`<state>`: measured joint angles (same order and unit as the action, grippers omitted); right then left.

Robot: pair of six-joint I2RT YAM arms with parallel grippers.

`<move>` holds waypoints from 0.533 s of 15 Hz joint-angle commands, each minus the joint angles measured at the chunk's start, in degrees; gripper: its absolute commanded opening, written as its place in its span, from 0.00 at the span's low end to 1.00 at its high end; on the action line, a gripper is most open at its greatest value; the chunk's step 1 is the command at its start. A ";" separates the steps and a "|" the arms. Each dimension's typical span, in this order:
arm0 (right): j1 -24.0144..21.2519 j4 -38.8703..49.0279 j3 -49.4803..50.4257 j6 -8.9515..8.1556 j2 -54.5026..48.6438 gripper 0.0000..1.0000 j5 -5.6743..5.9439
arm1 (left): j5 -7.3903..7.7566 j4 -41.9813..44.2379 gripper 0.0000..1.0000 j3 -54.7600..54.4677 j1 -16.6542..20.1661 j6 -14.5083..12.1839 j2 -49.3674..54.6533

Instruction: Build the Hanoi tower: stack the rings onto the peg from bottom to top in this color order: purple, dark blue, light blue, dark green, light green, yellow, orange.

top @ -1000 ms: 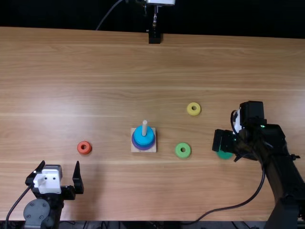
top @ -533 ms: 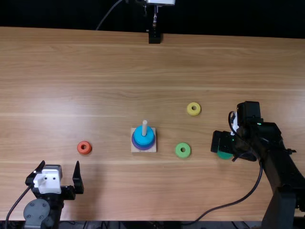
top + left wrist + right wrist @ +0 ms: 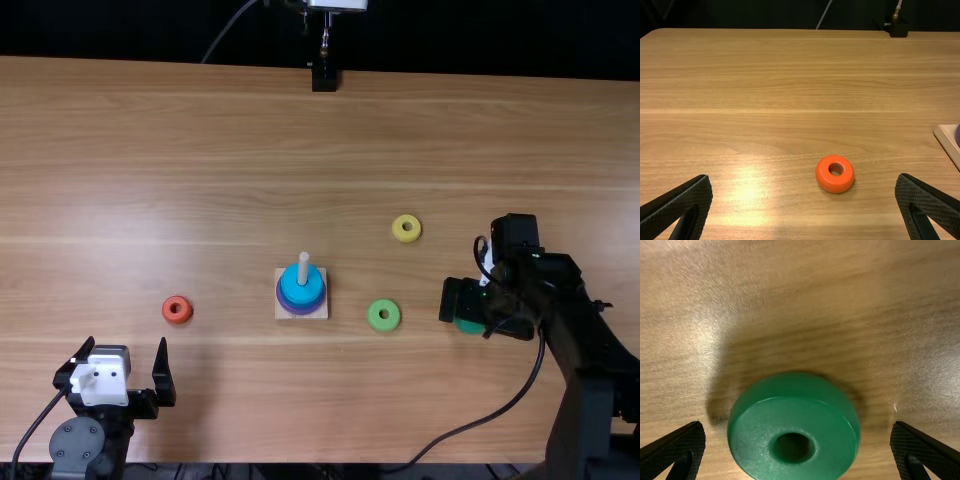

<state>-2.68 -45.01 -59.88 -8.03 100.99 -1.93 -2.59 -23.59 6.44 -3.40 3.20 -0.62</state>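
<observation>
I expect the dark green ring (image 3: 794, 426) to slide down the peg onto the light blue ring when I lower it, because the hole (image 3: 792, 447) is wide and open.
The wooden peg (image 3: 303, 267) holds a purple ring (image 3: 290, 307) with blue rings (image 3: 301, 290) above it. My right gripper (image 3: 462, 305) is low over the dark green ring (image 3: 469, 326). In the right wrist view my right gripper (image 3: 797, 437) is open, its fingers on either side of the dark green ring (image 3: 810, 440) with gaps between. A light green ring (image 3: 384, 327), a yellow ring (image 3: 418, 229) and an orange ring (image 3: 177, 321) lie flat on the table. My left gripper (image 3: 125, 360) stands open near the orange ring; in the left wrist view my left gripper (image 3: 804, 187) has the orange ring (image 3: 826, 186) beyond it.
The peg's square base (image 3: 318, 313) sits mid-table (image 3: 230, 180). The light green ring lies between that base and my right gripper. A black stand (image 3: 324, 78) is at the far edge. The right arm's cable (image 3: 490, 417) curves along the near side.
My right gripper and arm have moved down over the dark green ring. The left arm and the rings have not visibly moved.
</observation>
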 commanded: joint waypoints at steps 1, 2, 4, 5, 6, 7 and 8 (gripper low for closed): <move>-0.31 0.02 0.20 -0.62 0.88 1.00 -0.18 | 0.38 -4.57 1.00 -6.44 -0.03 -0.14 0.62; -0.31 0.02 0.11 -0.62 1.23 1.00 -0.07 | 0.38 -4.57 1.00 -6.44 -0.03 -0.14 0.62; -0.31 0.02 0.02 -0.62 1.93 1.00 -0.07 | 0.38 -4.57 1.00 -6.44 -0.03 -0.14 0.62; -0.31 0.13 0.02 -0.62 1.93 1.00 -0.07 | 0.38 -4.57 1.00 -6.44 0.06 -0.14 0.62; -0.31 0.87 0.02 -0.62 1.93 0.86 -0.07 | 0.38 -4.57 1.00 -6.44 -0.03 -0.14 0.62; -0.31 2.03 0.20 -0.62 1.93 0.69 -0.07 | 0.38 -4.57 1.00 -6.44 -0.03 -0.14 0.62; -0.31 3.08 0.46 -0.62 1.93 0.54 -0.07 | 0.38 -4.57 1.00 -6.44 0.06 -0.14 0.62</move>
<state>-2.68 -42.09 -59.88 -8.03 101.67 -1.85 -2.59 -23.57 6.44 -3.38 3.25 -0.62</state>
